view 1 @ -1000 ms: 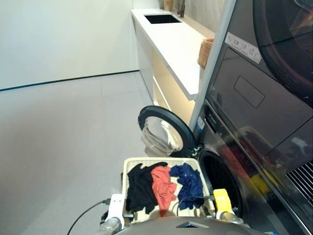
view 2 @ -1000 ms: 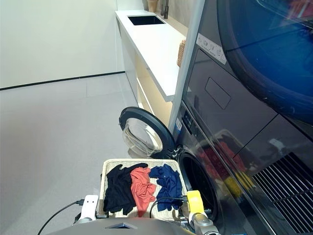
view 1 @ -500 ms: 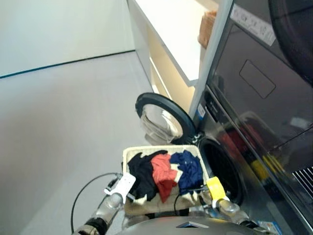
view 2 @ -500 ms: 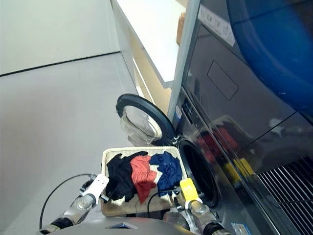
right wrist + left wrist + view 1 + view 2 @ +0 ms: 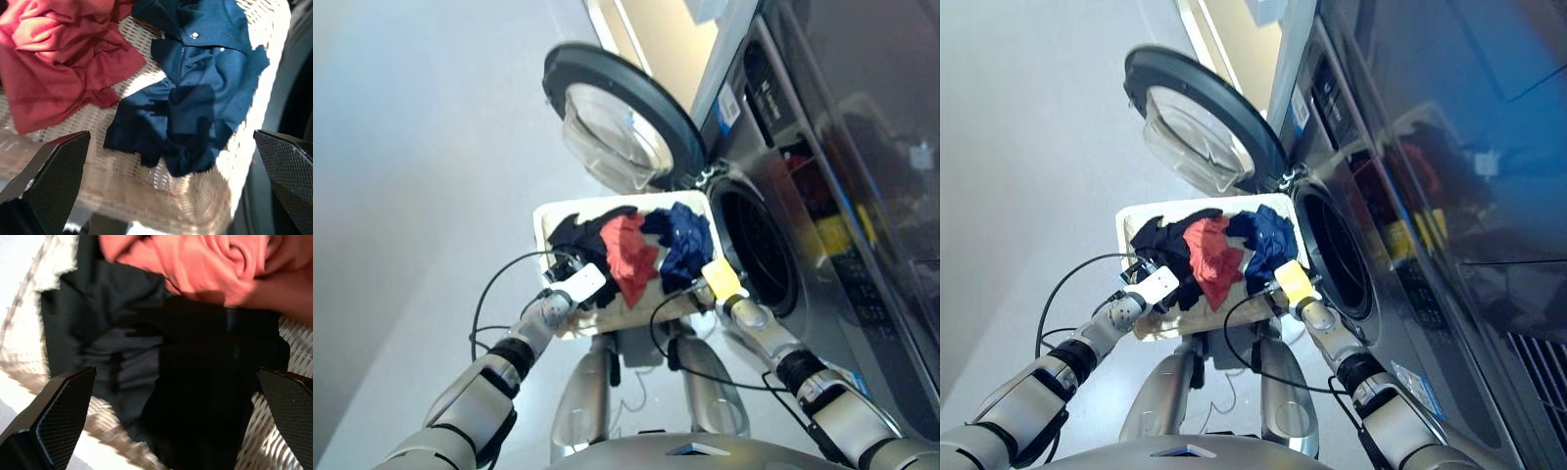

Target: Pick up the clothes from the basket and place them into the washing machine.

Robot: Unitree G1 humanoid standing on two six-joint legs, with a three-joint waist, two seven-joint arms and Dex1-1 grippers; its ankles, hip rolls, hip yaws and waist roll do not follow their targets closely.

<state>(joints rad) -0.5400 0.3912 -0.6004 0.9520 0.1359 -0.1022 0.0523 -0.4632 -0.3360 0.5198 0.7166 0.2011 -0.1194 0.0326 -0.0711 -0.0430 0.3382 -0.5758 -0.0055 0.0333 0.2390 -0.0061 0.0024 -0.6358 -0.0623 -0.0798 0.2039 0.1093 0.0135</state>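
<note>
Pale basket weave (image 5: pixel 268 431) shows close around the black garment's edges (image 5: pixel 579 235), so the robot should expect the basket's empty bottom underneath when it lifts the black garment.
The cream woven basket (image 5: pixel 544 217) sits on the floor in front of the washing machine (image 5: pixel 822 186), whose porthole (image 5: pixel 754 245) is open. In it lie the clothes side by side: black (image 5: pixel 570 233) on the left, coral-red (image 5: pixel 628 257) in the middle, navy blue (image 5: pixel 686 240) on the right. My left gripper (image 5: pixel 171 426) hangs open just over the black garment (image 5: pixel 161 382), its fingers (image 5: pixel 63 416) wide apart. Open too, my right gripper (image 5: pixel 166 186) hovers over the navy garment (image 5: pixel 195 98) at the basket's near right edge. Neither holds anything.
The round glass door (image 5: pixel 617 132) stands swung open behind the basket, on the left of the porthole. Black cables (image 5: pixel 489 304) loop from both wrists near the basket's front edge. Grey floor (image 5: pixel 411 196) stretches to the left.
The camera has tilted sharply down. Both arms have come forward and up from the picture's bottom, to the basket's near edge. The clothes lie as before.
</note>
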